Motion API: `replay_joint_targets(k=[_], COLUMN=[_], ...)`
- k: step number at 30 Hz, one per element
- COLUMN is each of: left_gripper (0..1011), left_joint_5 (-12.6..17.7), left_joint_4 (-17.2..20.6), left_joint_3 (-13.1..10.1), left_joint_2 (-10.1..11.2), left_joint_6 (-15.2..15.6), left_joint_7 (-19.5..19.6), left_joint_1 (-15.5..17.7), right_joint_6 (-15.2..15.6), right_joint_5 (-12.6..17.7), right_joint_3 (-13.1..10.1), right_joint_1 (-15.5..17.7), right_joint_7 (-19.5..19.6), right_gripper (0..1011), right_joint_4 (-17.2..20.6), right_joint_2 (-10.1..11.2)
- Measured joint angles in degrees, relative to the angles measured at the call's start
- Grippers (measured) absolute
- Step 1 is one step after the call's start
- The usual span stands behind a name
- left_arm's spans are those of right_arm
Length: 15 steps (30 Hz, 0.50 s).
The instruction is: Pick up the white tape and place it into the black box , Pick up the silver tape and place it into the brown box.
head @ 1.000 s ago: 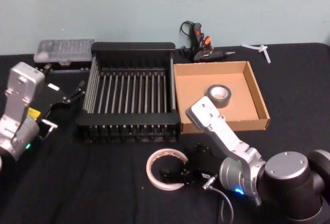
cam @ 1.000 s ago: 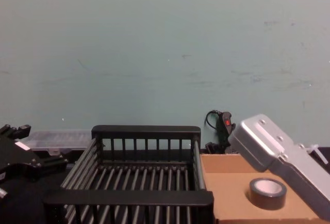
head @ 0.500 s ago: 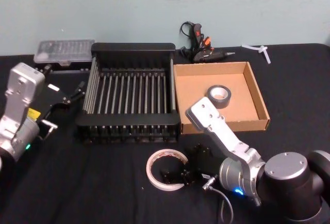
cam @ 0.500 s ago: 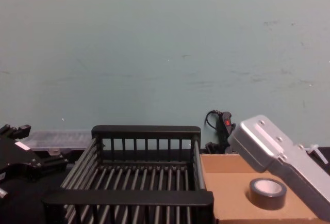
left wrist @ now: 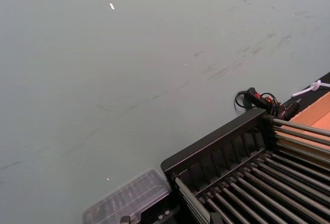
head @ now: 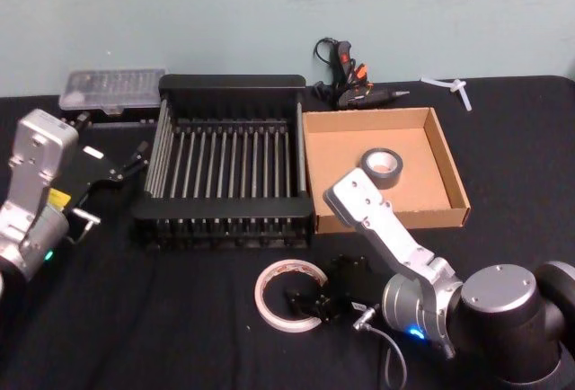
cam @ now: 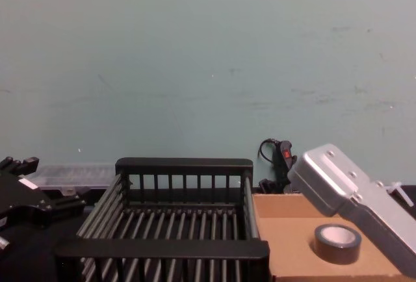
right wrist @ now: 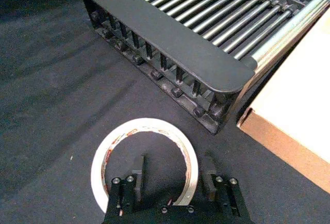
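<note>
My gripper will place the white tape (right wrist: 191,164) inside, and the tape will lie flat across the rods in the black box (cam: 179,230) because they sit close together.
The white tape (head: 289,295) lies flat on the black cloth in front of the black box (head: 225,203). My right gripper (head: 312,301) is down at the ring's right side and closing. In the right wrist view one finger (right wrist: 138,174) stands inside the white tape (right wrist: 144,163), the other finger (right wrist: 209,175) outside it, so the gripper (right wrist: 174,176) straddles the ring's wall. The silver tape (head: 382,164) lies inside the brown box (head: 455,171), right of the black box; the chest view shows the same roll (cam: 337,243). My left gripper (head: 133,160) is parked left of the black box.
A clear plastic case (head: 112,87) sits behind the black box's left corner. A glue gun with a cable (head: 347,77) and a white plastic piece (head: 448,84) lie at the table's back edge against the wall. The black box's front rim (right wrist: 170,33) is just beyond the tape.
My right gripper has begun to close at the white tape's right side. The tapes, the boxes and the left arm have not moved.
</note>
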State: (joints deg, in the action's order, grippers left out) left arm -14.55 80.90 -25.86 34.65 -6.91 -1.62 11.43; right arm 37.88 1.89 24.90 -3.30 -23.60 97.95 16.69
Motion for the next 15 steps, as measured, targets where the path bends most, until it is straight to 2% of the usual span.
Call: replay_joint_targets(k=[4, 7, 8, 14, 15], left_gripper=[1001, 1001, 1001, 1001, 1001], left_joint_5=[0.0, 0.0, 0.0, 0.0, 0.0], left_joint_4=[0.0, 0.0, 0.0, 0.0, 0.0], left_joint_3=[0.0, 0.0, 0.0, 0.0, 0.0], left_joint_2=[0.0, 0.0, 0.0, 0.0, 0.0], left_joint_6=[0.0, 0.0, 0.0, 0.0, 0.0], left_joint_7=[0.0, 0.0, 0.0, 0.0, 0.0], left_joint_1=[0.0, 0.0, 0.0, 0.0, 0.0], right_joint_6=[0.01, 0.02, 0.03, 0.04, 0.04], right_joint_5=[0.0, 0.0, 0.0, 0.0, 0.0], right_joint_3=[0.0, 0.0, 0.0, -0.01, 0.0], right_joint_1=[0.0, 0.0, 0.0, 0.0, 0.0], right_joint_7=[-0.01, -0.01, -0.01, -0.03, -0.04], right_gripper=[604, 543, 482, 321, 256], right_joint_4=[0.0, 0.0, 0.0, 0.0, 0.0], right_joint_2=[0.0, 0.0, 0.0, 0.0, 0.0])
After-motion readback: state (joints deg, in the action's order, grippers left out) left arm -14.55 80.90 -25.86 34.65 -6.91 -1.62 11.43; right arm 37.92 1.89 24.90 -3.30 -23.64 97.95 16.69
